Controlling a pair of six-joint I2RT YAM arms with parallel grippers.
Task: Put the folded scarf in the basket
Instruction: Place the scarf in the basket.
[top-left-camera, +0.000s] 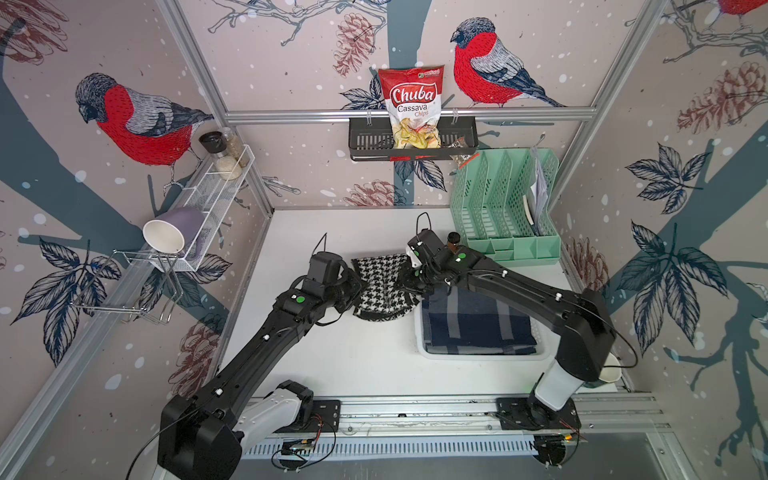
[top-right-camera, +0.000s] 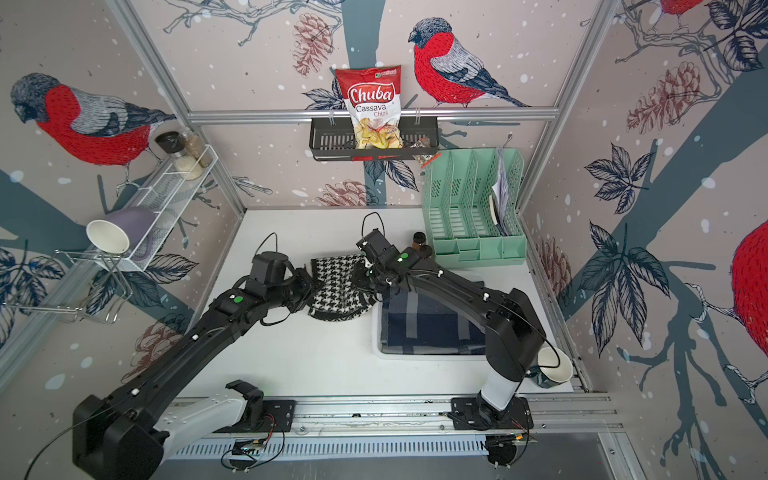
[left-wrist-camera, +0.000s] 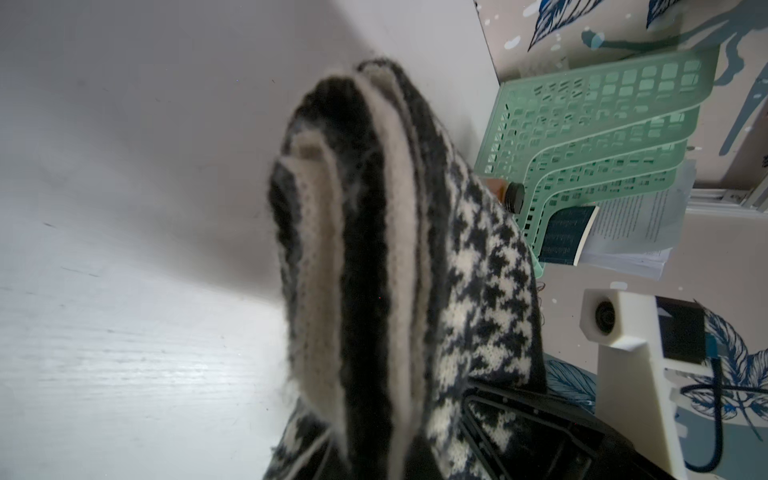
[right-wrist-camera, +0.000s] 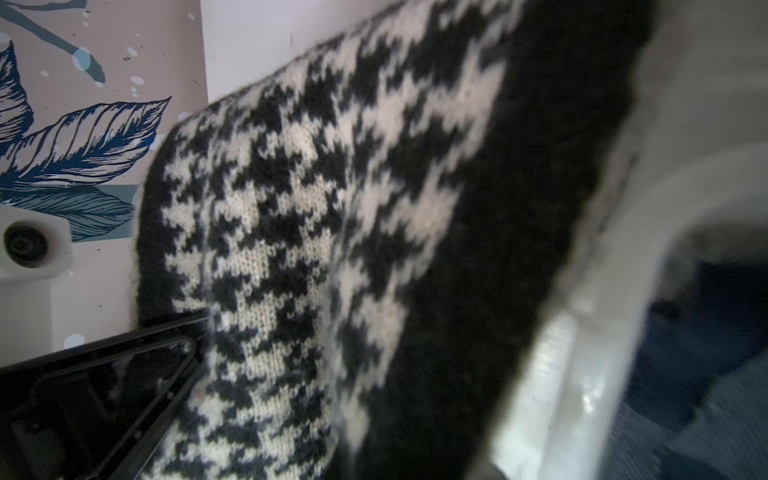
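My right gripper should keep carrying the folded scarf, which both grippers hold spread by its opposite edges, until it lies on the navy plaid cloth.
The folded scarf, black-and-white houndstooth knit, hangs between both grippers over the table, just left of the basket. My left gripper is shut on its left edge; the stacked folds fill the left wrist view. My right gripper is shut on its right edge, with the knit filling that view. The white basket sits to the right under the right arm, its rim close by. A folded navy plaid cloth lies in it.
A mint-green file organiser with papers stands at the back right, with a small brown bottle in front of it. A black shelf holds a chips bag. On the left wall is a white wire shelf with a mug. A cup sits front right.
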